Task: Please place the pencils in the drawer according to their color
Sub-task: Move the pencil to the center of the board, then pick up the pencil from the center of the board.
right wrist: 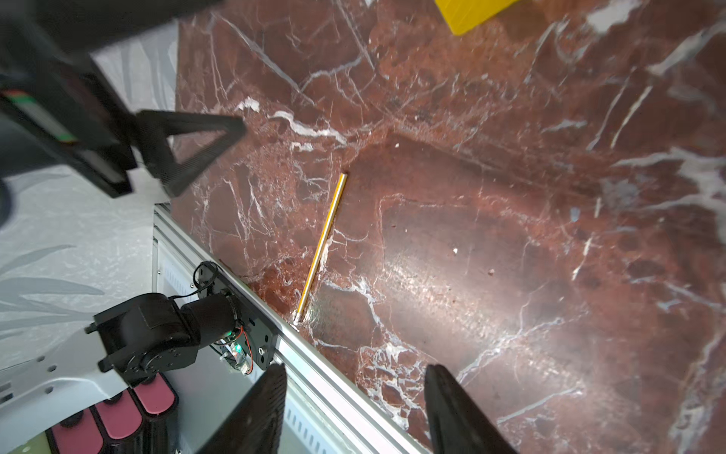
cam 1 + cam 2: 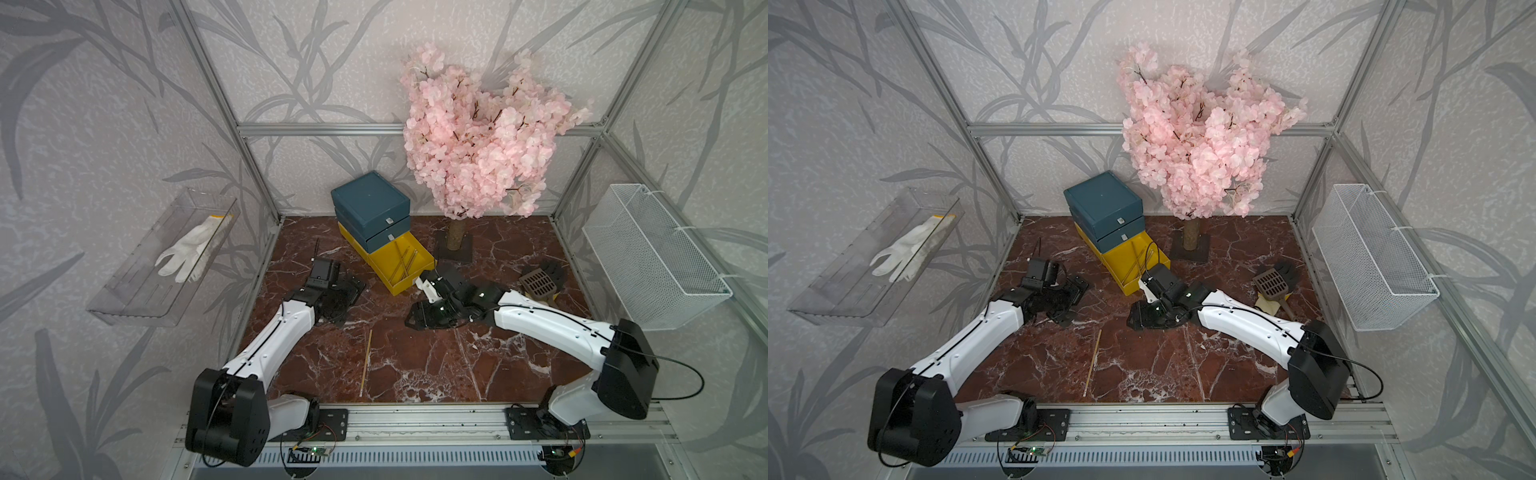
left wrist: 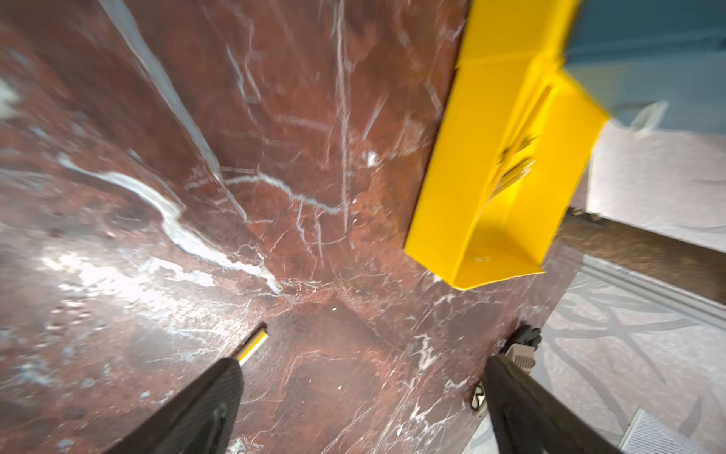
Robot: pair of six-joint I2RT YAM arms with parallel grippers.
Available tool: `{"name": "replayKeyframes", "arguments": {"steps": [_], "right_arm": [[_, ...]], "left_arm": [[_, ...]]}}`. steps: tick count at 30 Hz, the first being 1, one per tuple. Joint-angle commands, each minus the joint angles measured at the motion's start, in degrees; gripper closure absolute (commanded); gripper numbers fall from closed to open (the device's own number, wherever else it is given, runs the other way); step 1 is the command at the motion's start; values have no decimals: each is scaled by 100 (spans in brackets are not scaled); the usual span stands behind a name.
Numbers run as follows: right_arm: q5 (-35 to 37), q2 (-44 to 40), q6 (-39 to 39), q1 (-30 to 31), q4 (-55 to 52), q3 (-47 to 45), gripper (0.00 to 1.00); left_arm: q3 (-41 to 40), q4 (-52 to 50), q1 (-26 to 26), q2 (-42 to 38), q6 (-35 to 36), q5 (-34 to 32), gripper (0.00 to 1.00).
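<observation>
The yellow drawer's straight sides (image 2: 370,258) go back under the teal drawers. The drawer (image 2: 413,276) will therefore slide straight in until it is flush when I push it.
The drawer (image 2: 370,199) chest stands at the back of the table, dark teal, with its yellow bottom drawer (image 2: 415,278) pulled out. Several yellow pencils (image 2: 405,259) lie inside it. One yellow pencil (image 2: 366,361) lies loose on the marble near the front; its pale end (image 3: 255,342) shows beside a left fingertip. A dark cable sticks up from the left wrist. My left gripper (image 2: 351,305) hovers left of the yellow drawer, wide open and empty (image 3: 363,363). My right gripper (image 2: 415,318) hangs in front of the drawer, open and empty (image 1: 357,369).
A pink blossom tree (image 2: 478,145) on a dark base (image 2: 455,249) stands right of the chest. A brown slotted scoop (image 2: 538,283) and a black glove lie at the right. A wire basket (image 2: 652,257) and a clear shelf (image 2: 137,291) with a white glove hang on the side walls.
</observation>
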Motion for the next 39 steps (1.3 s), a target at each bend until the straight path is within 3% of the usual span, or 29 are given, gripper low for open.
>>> {"name": "replayKeyframes", "arguments": {"steps": [1, 8, 12, 25, 39], "right_arm": [[457, 377, 713, 370, -562, 390, 42], [1137, 1585, 1587, 935, -1825, 1613, 43], [1324, 2385, 1719, 1179, -2620, 2458, 44], [1108, 3863, 1648, 1375, -3460, 3785, 50], [809, 4653, 1764, 1438, -3690, 4643, 51]], "left_arm": [[50, -997, 360, -423, 291, -442, 0], [142, -1874, 1852, -661, 1202, -588, 0], [243, -1900, 2363, -527, 1505, -418, 0], [-30, -1797, 3023, -654, 1721, 77, 0], [-199, -1828, 3346, -623, 1902, 237, 0]]}}
